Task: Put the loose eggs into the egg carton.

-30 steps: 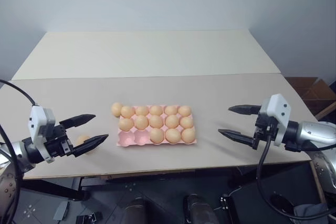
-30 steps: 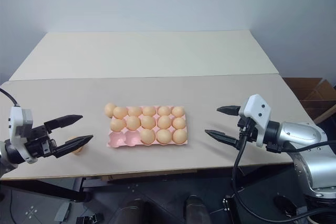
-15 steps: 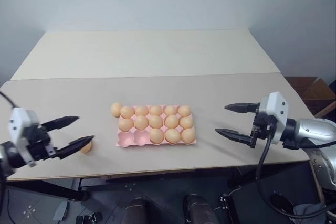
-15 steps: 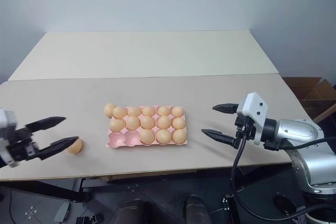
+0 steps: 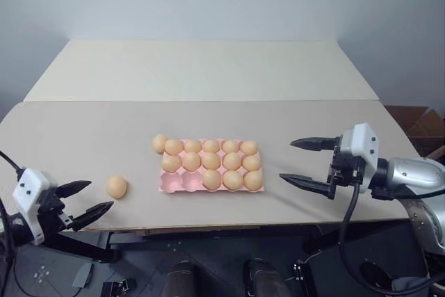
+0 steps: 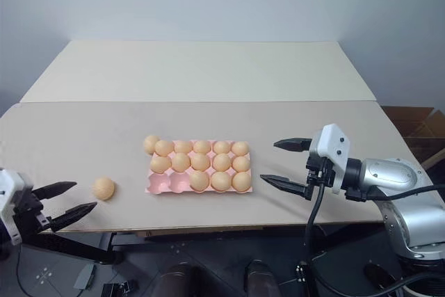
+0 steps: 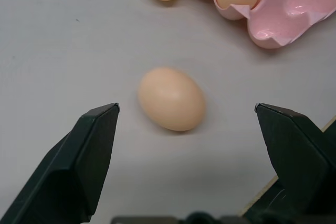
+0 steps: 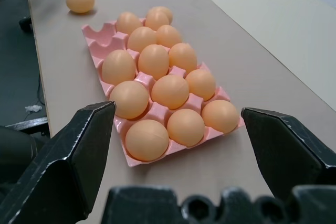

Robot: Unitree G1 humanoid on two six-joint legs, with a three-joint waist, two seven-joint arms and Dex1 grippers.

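The egg carton (image 5: 212, 165) is between my right gripper and both loose eggs. My left gripper should therefore put the nearer loose egg (image 5: 117, 187) in the inner empty cup first.
The pink egg carton (image 5: 171, 183) lies mid-table holding several eggs, and its two front-left cups are bare. One loose egg (image 5: 117, 186) rests on the table left of the carton. Another loose egg (image 5: 160, 143) sits against the carton's far left corner. My left gripper (image 5: 101, 195) hovers open near the table's front-left edge, a little short of the nearer loose egg (image 7: 171, 98), which lies ahead between the fingers' lines, untouched. My right gripper (image 5: 286, 160) stands open and empty to the right of the carton (image 8: 157, 113), pointing at it.
A second, paler tabletop (image 5: 201, 67) adjoins the far side. A cardboard box (image 5: 417, 119) stands on the floor at the right. The table's front edge (image 5: 229, 227) runs close below both grippers.
My left gripper has drawn back leftward and down, away from the nearer loose egg, which now lies uncovered. The right gripper has edged slightly toward the carton. The view has shifted a little.
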